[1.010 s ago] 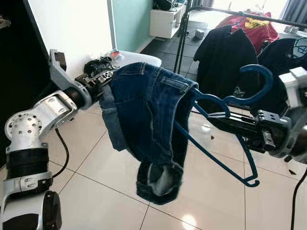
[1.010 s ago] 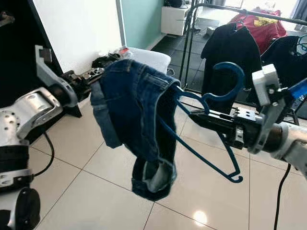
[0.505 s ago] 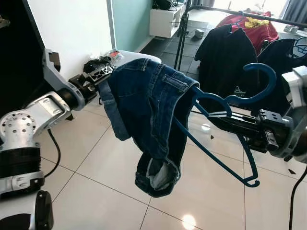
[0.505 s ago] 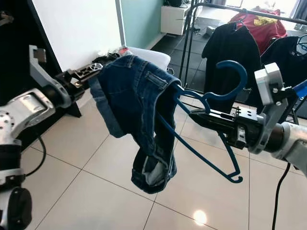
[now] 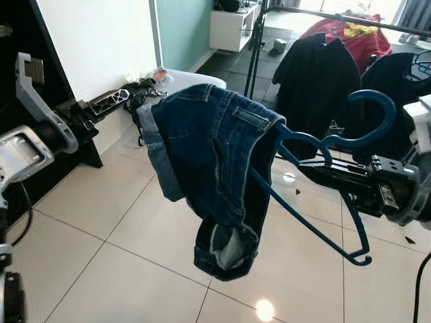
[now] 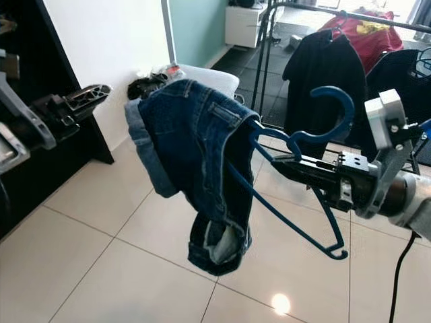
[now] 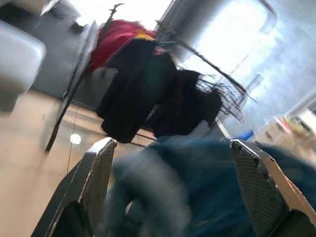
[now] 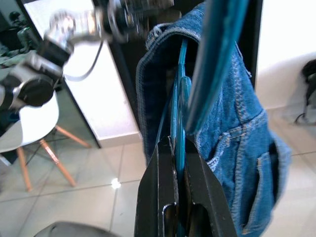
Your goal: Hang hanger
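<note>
The hanger's arm is inside the gaping waistband, so I expect the hanger to stay in the jeans when my left gripper holds them near the waist and my right gripper lets go of it.
A blue plastic hanger is tilted in front of me, hook up, and my right gripper is shut on its neck just below the hook. In the right wrist view the shut fingers pinch the blue bar. Folded blue jeans drape over the hanger's left shoulder and hang down above the tiled floor. Left of the jeans, my left gripper stands open and holds nothing. Its wrist view has the blurred jeans beyond the spread fingers. The clothes rack rail runs across the back right.
Black garments and a red one hang on the rack behind the hanger. A black cabinet stands at the left and a white rounded object lies behind the jeans. Open tiled floor lies below.
My left gripper has let go of the jeans' leg cuff and drawn back to the left. The jeans now hang from the hanger alone. The right gripper keeps its hold.
</note>
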Robot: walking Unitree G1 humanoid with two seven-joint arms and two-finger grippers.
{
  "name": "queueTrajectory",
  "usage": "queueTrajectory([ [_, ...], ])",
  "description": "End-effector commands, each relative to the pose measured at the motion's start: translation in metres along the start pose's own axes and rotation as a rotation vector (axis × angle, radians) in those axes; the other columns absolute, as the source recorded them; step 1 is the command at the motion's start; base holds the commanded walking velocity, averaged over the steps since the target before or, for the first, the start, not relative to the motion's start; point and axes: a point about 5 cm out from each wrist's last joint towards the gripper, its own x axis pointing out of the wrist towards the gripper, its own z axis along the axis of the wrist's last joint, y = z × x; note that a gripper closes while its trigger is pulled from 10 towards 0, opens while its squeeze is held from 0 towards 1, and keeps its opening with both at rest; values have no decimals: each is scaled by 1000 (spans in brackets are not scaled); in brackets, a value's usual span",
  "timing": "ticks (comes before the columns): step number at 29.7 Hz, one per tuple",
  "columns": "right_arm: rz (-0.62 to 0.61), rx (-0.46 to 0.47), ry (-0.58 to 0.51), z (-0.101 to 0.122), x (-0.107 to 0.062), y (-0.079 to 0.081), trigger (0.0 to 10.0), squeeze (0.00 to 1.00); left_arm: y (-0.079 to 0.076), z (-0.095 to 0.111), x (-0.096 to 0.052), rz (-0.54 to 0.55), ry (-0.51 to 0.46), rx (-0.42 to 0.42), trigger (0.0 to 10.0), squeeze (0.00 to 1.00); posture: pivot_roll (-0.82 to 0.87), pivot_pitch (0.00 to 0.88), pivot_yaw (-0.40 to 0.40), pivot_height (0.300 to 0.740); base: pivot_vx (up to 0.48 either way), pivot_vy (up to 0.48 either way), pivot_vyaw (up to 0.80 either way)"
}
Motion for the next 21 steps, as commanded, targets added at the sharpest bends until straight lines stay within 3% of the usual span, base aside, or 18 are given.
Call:
queueTrajectory([
  [1,53,-32,-13,5,3,7,10000,0,-19,11,3,-94,35,82,10000,1000,-25,83,-9,740,0,0,0],
  [2,53,-32,-13,5,3,7,10000,0,-19,11,3,-94,35,82,10000,1000,-25,83,-9,740,0,0,0],
  [3,58,-30,-13,5,4,6,10000,0,-27,13,7,-128,57,113,10000,918,-25,83,-9,740,0,0,0],
  [4,67,-28,-14,4,6,6,10000,0,-38,14,12,-181,86,155,10000,0,-12,80,-9,740,0,0,0],
  [6,88,-21,-11,1,11,6,10000,0,-59,14,19,-298,148,238,10000,0,-11,80,-9,740,0,0,0],
  [8,95,-18,-9,0,13,6,10000,0,-66,13,21,-340,171,264,10000,0,-11,80,-9,740,0,0,0],
  [12,136,-4,7,-7,23,7,10000,0,-95,-9,22,-594,376,429,10000,0,1,78,-12,740,0,0,0],
  [16,147,-1,12,-9,25,8,10000,0,-98,-15,21,-641,435,476,10000,0,0,78,-11,740,0,0,0],
  [17,162,5,16,-11,28,10,10000,0,-98,-18,23,-649,459,532,10000,0,1,77,-14,740,0,0,0],
  [19,162,5,16,-11,28,10,10000,0,-98,-18,23,-649,459,532,10000,0,1,77,-14,740,0,0,0],
  [20,180,12,18,-13,32,11,10000,0,-99,-18,28,-677,460,639,10000,0,2,77,-13,740,0,0,0],
  [21,180,12,18,-13,32,11,10000,0,-99,-18,28,-677,460,639,10000,0,2,77,-13,740,0,0,0],
])
